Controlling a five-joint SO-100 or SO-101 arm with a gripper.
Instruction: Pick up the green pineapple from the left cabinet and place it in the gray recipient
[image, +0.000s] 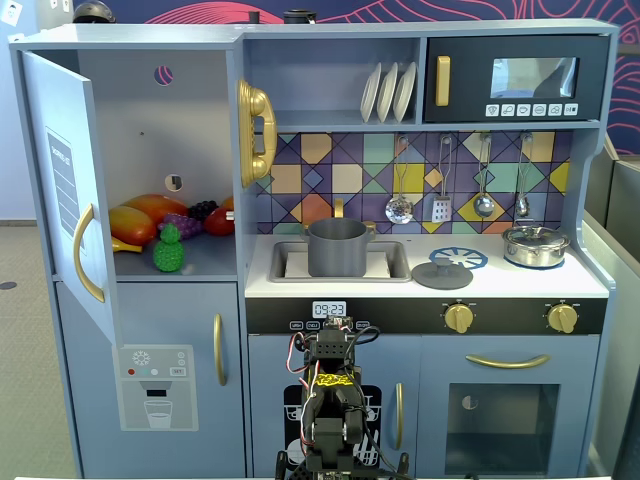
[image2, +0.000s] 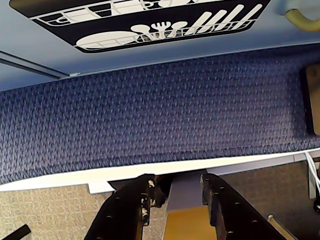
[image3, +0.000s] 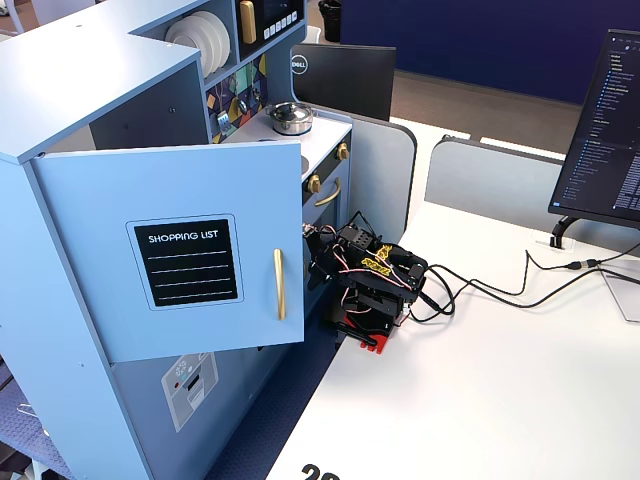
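Note:
My gripper will place the green pineapple (image: 169, 249) inside, where it will sink out of sight, because the gray recipient's deep walls (image: 337, 256) look about as tall as the green pineapple.
The green pineapple (image: 168, 250) stands at the front of the shelf inside the left cabinet (image: 160, 130), whose door (image: 65, 190) is swung open; in another fixed view the door's shopping-list label (image3: 190, 262) faces the camera. The gray recipient (image: 337, 247) sits in the sink basin. My arm (image: 335, 400) is folded low in front of the toy kitchen, far below both. In the wrist view my gripper (image2: 176, 186) is open with nothing between its fingers, pointing at the white table edge and blue carpet.
Orange, red and yellow toy fruits and purple grapes (image: 182, 224) lie behind the pineapple. A flat gray lid (image: 441, 272) and a silver lidded pot (image: 535, 245) sit on the counter. Utensils hang on the back wall. A monitor (image3: 600, 130) and cables are on the white table.

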